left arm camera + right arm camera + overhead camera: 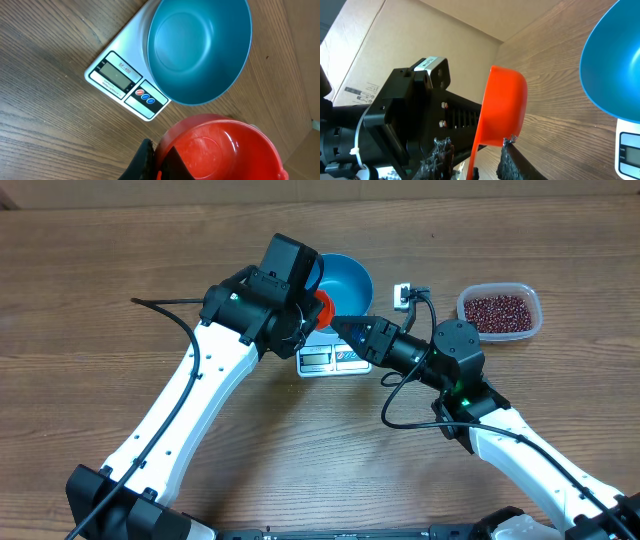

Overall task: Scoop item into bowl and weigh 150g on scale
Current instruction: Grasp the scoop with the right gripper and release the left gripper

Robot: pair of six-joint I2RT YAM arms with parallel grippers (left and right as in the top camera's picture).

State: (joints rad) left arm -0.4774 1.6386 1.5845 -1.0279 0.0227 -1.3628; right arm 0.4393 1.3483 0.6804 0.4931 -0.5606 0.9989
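Observation:
My left gripper pinches the red scoop by the cup's rim (168,141), so my right gripper should grasp the scoop's handle (473,161) before carrying the scoop to the beans.
The blue bowl (345,280) (200,50) (615,65) stands empty on the white scale (330,358) (120,75) (629,150). My left gripper (310,315) (160,160) is shut on the red scoop (322,308) (220,150) (505,110), holding it empty just in front of the bowl. My right gripper (345,328) (476,157) is open, its fingers on either side of the scoop's handle. One fingertip (510,150) touches the cup's underside. The dark red beans (498,310) lie in a clear tub (535,315) at the far right.
A small white camera (403,295) with a black cable sits on my right arm, between bowl and tub. A cardboard wall (420,35) closes off the table's far side. Both arms cross over the scale's front.

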